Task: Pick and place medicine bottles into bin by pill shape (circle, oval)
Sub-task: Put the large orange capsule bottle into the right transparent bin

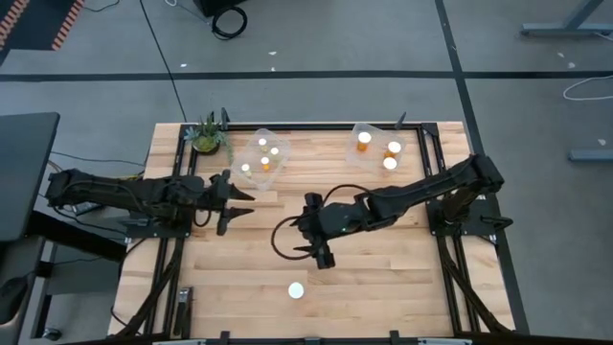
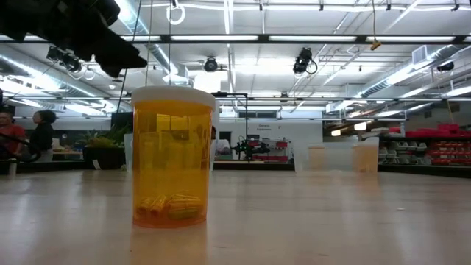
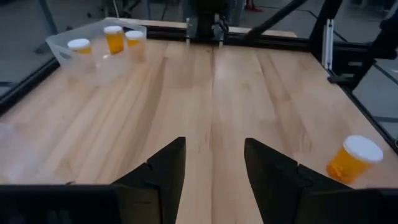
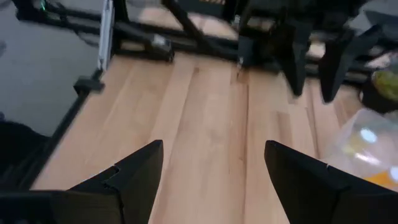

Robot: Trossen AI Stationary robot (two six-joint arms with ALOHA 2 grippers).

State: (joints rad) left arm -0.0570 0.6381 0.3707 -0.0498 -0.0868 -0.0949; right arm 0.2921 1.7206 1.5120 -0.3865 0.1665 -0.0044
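The robot's left gripper should pull back while its right gripper reaches for the white cap (image 1: 296, 290), because the lone bottle (image 2: 170, 165) stands nearer to the right gripper.
One medicine bottle (image 1: 296, 290), with an amber body and a white cap, stands upright on its base near the table's near edge. It fills the low view (image 2: 173, 158), with oblong pills at its bottom, and also shows in the left wrist view (image 3: 354, 158). My left gripper (image 1: 233, 201) is open and empty at the table's left, beside the left bin. My right gripper (image 1: 305, 230) is wide open and empty over the table's middle, on the far side of the bottle. Its fingers point toward the table's left edge.
A clear left bin (image 1: 261, 158) at the far edge holds several bottles. A clear right bin (image 1: 376, 149) holds three and also shows in the left wrist view (image 3: 99, 43). A green potted plant (image 1: 208, 134) stands at the far left corner. Bare wood lies between the grippers and the lone bottle.
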